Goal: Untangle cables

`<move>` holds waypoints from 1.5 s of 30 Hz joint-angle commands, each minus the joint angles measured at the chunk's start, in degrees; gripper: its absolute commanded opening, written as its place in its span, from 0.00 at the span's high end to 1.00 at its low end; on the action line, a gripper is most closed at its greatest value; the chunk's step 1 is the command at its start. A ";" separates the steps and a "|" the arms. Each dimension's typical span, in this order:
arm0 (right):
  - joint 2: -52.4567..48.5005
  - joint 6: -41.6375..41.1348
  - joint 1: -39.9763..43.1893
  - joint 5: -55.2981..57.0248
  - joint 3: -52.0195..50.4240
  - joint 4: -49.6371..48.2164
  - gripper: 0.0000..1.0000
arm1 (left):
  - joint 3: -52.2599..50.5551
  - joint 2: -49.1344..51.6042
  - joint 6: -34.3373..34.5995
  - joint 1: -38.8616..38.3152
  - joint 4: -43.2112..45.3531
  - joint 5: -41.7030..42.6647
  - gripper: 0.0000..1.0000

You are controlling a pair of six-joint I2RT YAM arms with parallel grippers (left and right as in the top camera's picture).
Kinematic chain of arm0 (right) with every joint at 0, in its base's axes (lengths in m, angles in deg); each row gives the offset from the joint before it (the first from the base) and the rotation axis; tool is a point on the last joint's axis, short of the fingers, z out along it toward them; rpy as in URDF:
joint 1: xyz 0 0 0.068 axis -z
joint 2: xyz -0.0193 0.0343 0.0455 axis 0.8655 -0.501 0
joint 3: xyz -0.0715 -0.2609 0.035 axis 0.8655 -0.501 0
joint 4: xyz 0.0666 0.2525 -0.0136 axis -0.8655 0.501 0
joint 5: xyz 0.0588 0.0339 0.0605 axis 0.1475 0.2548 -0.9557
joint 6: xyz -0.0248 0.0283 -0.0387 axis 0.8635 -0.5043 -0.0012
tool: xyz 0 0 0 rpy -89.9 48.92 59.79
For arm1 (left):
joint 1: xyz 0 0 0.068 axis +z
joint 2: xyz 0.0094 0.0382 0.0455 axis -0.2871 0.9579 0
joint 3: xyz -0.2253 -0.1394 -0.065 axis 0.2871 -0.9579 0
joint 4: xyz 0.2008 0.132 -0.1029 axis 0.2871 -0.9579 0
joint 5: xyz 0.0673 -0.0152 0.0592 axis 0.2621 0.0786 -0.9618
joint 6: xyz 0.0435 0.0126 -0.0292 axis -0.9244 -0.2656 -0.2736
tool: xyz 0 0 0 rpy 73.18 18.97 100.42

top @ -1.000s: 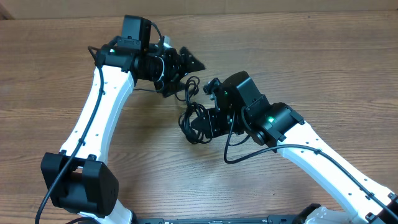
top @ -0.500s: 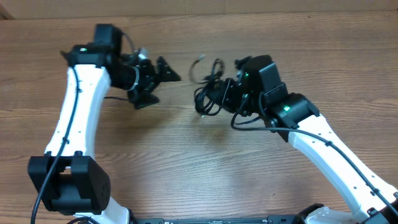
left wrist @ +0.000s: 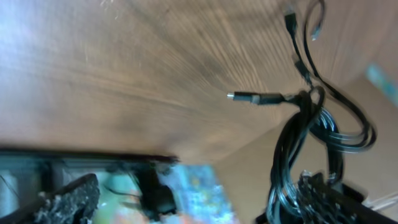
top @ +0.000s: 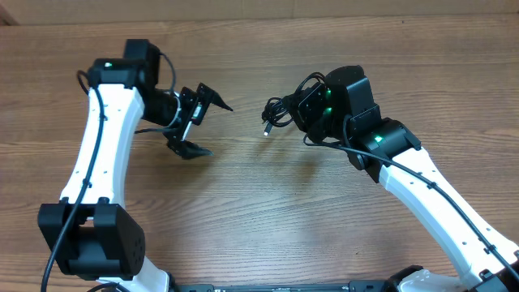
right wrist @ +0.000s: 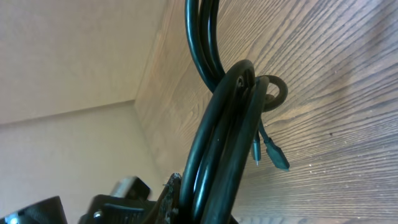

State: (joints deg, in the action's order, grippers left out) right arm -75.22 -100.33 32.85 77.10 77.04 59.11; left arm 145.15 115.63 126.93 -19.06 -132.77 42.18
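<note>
My left gripper is going to carry the cables (left wrist: 287, 152). The cables' loops are wound together (left wrist: 316, 112) beside the silver-tipped plug, so I expect the cables to come along as a tangled heap.
The cables (top: 281, 109) are a small black bunch of loops with a plug end (top: 266, 128) hanging toward the table. My right gripper (top: 297, 113) is shut on the bunch. In the right wrist view several strands (right wrist: 217, 137) run up out of its jaws, and two small plugs (right wrist: 274, 155) dangle over the wood. My left gripper (top: 221, 130) stands wide open a short way left of the bunch, with nothing between its fingers. The left wrist view shows the looped cables (left wrist: 311, 130) and a silver-tipped plug (left wrist: 249, 98) off to the right, apart from the gripper (left wrist: 196, 200).
The wooden table (top: 268, 211) spreads under both arms. The thicker black wires of the arms run along the left arm (top: 97, 162) and the right arm (top: 422, 186). The table's back edge (top: 259, 18) meets a tan wall.
The two grippers were together at the tangle. The left one has come off it, opened fully and swung left. The right one has carried the bunch back and to the right.
</note>
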 commanded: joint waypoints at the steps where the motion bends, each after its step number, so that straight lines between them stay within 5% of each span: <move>1: 0.33 -2.08 0.11 1.07 0.72 -0.48 0.96 | 0.74 0.11 23.30 -4.04 2.32 0.68 0.00; 7: 0.33 -2.05 0.07 -0.52 0.72 0.24 0.96 | 0.74 0.20 36.24 -11.21 16.39 -0.70 0.00; 18: 0.33 -3.61 0.07 -2.01 0.72 0.20 0.96 | 0.74 0.20 48.04 -16.33 18.56 -3.41 0.02; 23: 0.33 -4.63 0.07 -3.89 0.72 0.22 0.96 | 0.74 0.52 50.07 -16.79 21.33 -4.85 0.32; 35: 0.33 -9.99 0.07 -7.41 0.72 -0.22 0.96 | 0.74 0.52 51.63 -18.62 22.56 -9.25 0.57; 43: 0.33 -14.69 0.07 -7.96 0.72 0.31 0.96 | 0.74 0.52 50.66 -19.19 23.63 -14.10 0.96; 45: 0.33 -13.62 0.07 -7.39 0.72 1.70 0.96 | 0.74 0.52 48.17 -19.06 23.61 -15.56 0.96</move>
State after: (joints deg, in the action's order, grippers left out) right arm -75.22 -114.39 33.61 72.01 77.04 59.76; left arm 145.15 115.63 176.96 -38.10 -109.80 31.05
